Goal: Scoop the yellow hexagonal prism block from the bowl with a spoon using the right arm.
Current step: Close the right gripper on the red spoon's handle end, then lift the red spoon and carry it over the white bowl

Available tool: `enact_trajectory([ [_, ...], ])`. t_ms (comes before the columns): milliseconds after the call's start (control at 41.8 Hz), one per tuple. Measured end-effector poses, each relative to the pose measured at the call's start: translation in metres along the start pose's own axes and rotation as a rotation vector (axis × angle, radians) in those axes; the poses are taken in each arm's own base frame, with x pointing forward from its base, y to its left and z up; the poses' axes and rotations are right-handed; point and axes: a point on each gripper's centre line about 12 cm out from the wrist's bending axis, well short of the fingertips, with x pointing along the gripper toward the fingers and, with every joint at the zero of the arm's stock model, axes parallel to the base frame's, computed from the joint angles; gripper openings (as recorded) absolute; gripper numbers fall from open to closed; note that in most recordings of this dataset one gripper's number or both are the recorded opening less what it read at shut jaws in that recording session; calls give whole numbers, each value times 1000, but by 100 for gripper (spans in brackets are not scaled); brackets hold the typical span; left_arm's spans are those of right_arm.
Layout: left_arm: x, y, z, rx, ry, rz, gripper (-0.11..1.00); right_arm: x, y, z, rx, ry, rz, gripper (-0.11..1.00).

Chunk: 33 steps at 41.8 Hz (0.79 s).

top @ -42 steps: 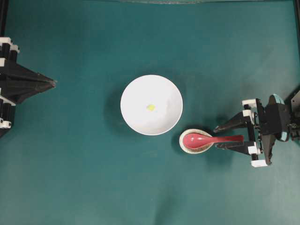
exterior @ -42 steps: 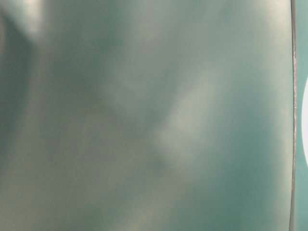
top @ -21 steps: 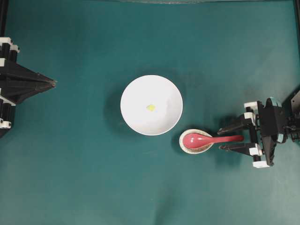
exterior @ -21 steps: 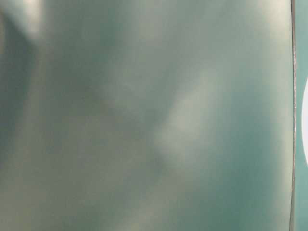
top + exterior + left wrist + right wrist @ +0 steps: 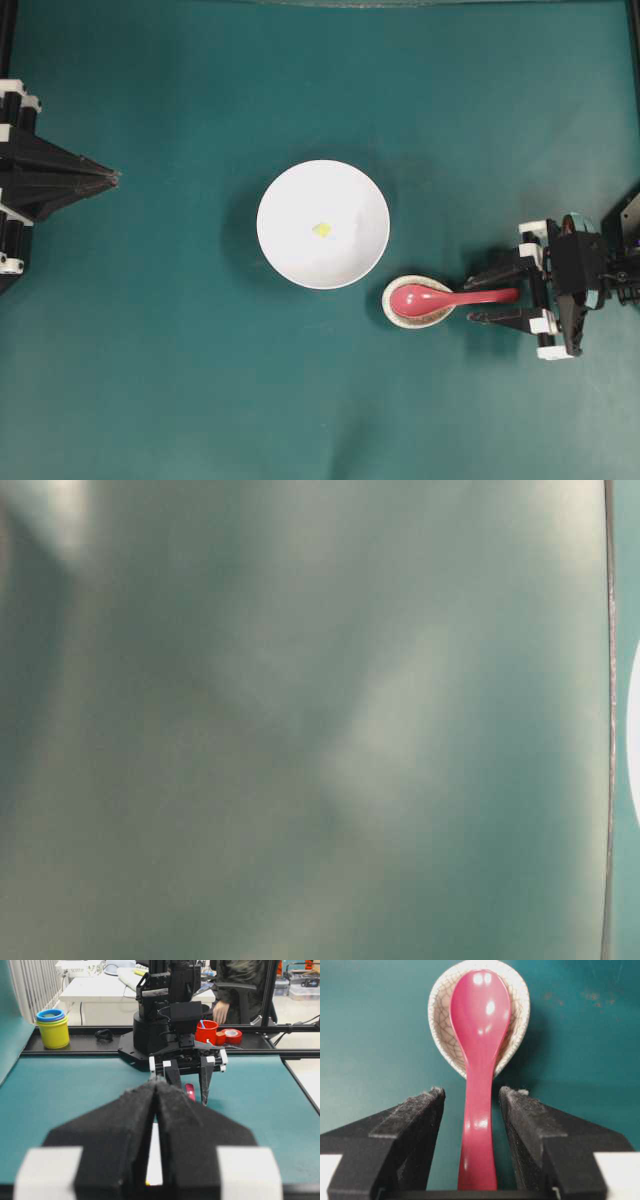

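The yellow block (image 5: 322, 229) has open space around it on the white bowl's bottom (image 5: 292, 224), so I expect the block to slide toward the bowl's rim before getting onto the spoon when the robot pushes.
The white bowl (image 5: 345, 195) sits mid-table with the tiny yellow hexagonal prism block (image 5: 322, 229) lying in it. Just right of the bowl, the red spoon (image 5: 440, 297) rests with its scoop in a small speckled dish (image 5: 392, 308) and its handle pointing right. My right gripper (image 5: 471, 298) is open, one finger on each side of the handle with a gap on both sides. The right wrist view shows the spoon (image 5: 480, 1060) running between the fingers (image 5: 420, 1115), untouched. My left gripper (image 5: 115, 178) is shut and empty at the far left edge, well away from the bowl.
Green mat covers the table, and black frame rails (image 5: 300, 1052) border it. Beyond the far edge are stacked yellow and blue cups (image 5: 51, 1027), a red cup (image 5: 206, 1031) and tape rolls (image 5: 231, 1036). The table-level view is a blurred teal surface.
The right gripper has sunk lower around the spoon handle and shifted slightly right, its jaws staying open. The left arm, bowl, block and spoon have not moved.
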Motion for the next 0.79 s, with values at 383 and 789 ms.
enact_trajectory([
  [383, 0, 0, 0, 0, 0, 0, 0, 1, -1, 1, 10, -2, -14, 51],
  [789, 0, 0, -2, 0, 14, 0, 0, 1, -1, 3, 13, -24, -16, 23],
])
